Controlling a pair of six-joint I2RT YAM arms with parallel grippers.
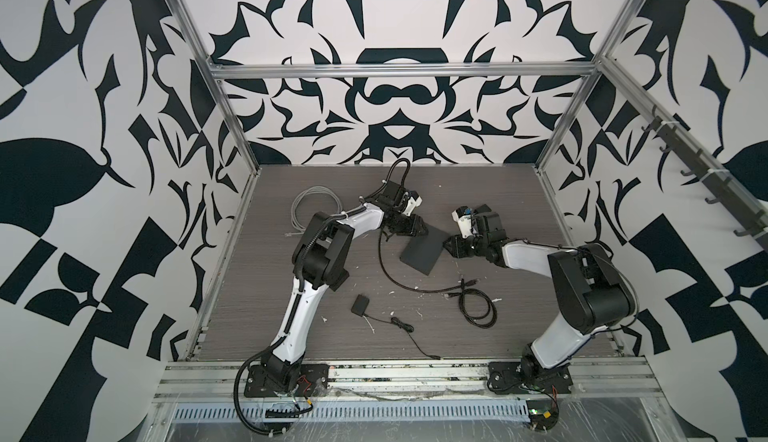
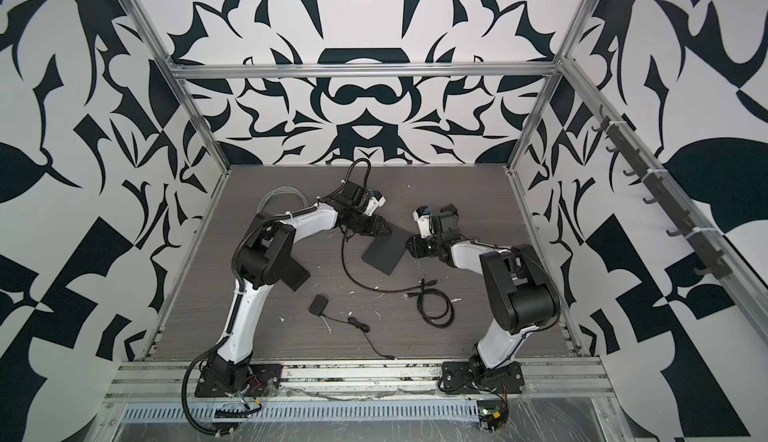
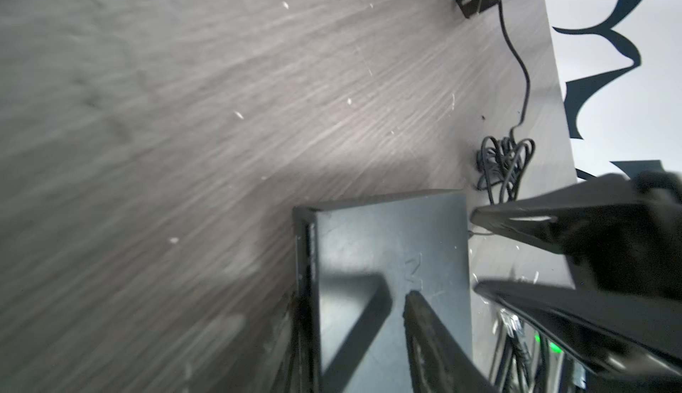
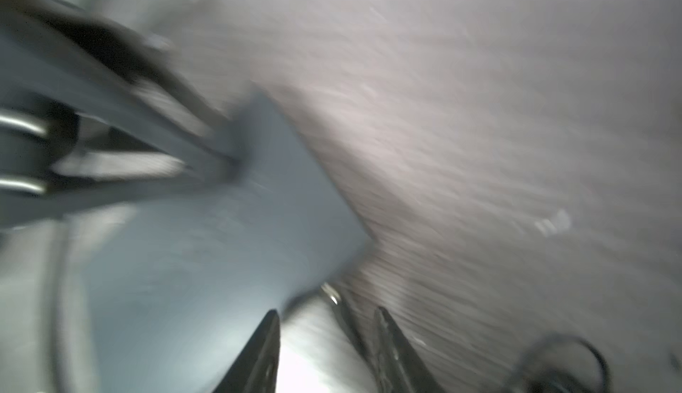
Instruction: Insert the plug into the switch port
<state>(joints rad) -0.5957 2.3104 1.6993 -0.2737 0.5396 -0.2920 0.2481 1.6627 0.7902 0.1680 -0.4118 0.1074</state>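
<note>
My right gripper is crooked to the plug, which sits shallow at the switch's edge (image 4: pixel 328 290), so next I move back, line up with the plug's body (image 4: pixel 348 326) and push.
The switch (image 1: pixel 422 253) (image 2: pixel 384 253) is a flat black box lying mid-table. In the left wrist view its top face (image 3: pixel 387 232) and narrow port side (image 3: pixel 308 262) show. My left gripper (image 1: pixel 424 230) (image 3: pixel 354 299) is part open at its far corner, with one finger (image 3: pixel 417 310) on the top face. My right gripper (image 1: pixel 446 244) (image 4: pixel 326 313) stands open at the switch's right edge, holding nothing. Loose black plug ends (image 1: pixel 463 283) lie on the table in front of the switch. I cannot tell whether a plug sits in a port.
A coiled black cable (image 1: pixel 478 309) lies at front right. A long black cable (image 1: pixel 386 269) curves left of the switch. A black adapter (image 1: pixel 358 305) with its thin lead sits in front, and a grey cable coil (image 1: pixel 313 205) at back left on the table (image 1: pixel 519 195).
</note>
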